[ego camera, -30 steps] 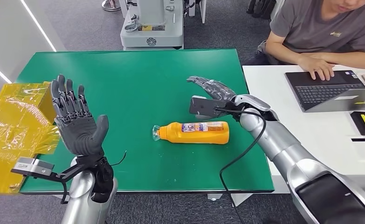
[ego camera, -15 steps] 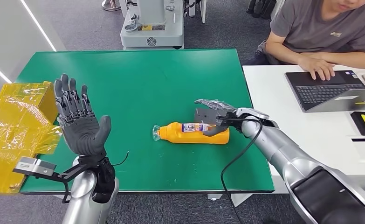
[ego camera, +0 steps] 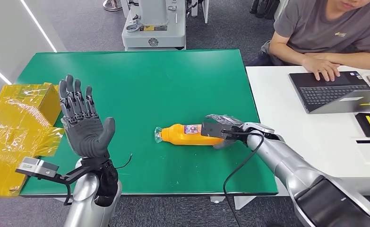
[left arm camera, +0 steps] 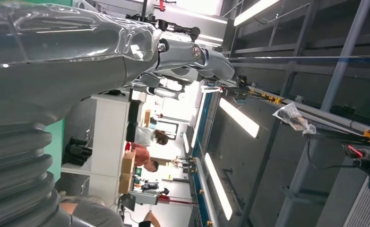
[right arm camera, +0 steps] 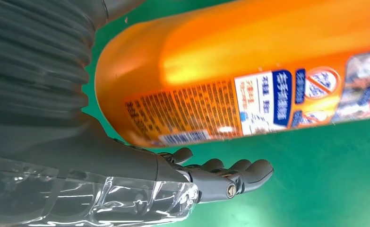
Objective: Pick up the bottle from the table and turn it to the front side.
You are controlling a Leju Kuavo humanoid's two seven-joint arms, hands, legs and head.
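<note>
The clear cap [ego camera: 158, 134] is sitting straight against the orange bottle's neck [ego camera: 165, 134]. The cap will stay in place when I turn the bottle.
An orange bottle [ego camera: 185, 135] lies on its side on the green table [ego camera: 140, 80], its cap pointing left and a printed label on its body. My right hand [ego camera: 223, 130] is low at the bottle's base end, with its fingers stretched along the far side of the bottle. The right wrist view shows the bottle [right arm camera: 249, 71] very close, and the fingers [right arm camera: 230, 177] lie straight beside it, not closed around it. My left hand [ego camera: 83, 125] is raised over the table's front left, palm up and fingers spread, holding nothing. That hand [left arm camera: 79, 52] points at the ceiling in the left wrist view.
A yellow plastic-wrapped box [ego camera: 17, 127] sits at the table's left edge. A person types on a laptop [ego camera: 334, 90] at the white desk on the right. A grey machine [ego camera: 154, 23] stands behind the table. A black cable [ego camera: 235, 165] hangs from my right wrist.
My right hand came down and forward from behind the bottle to its base end and now lies against it. My left hand drifted slightly to the right. The bottle has not moved.
</note>
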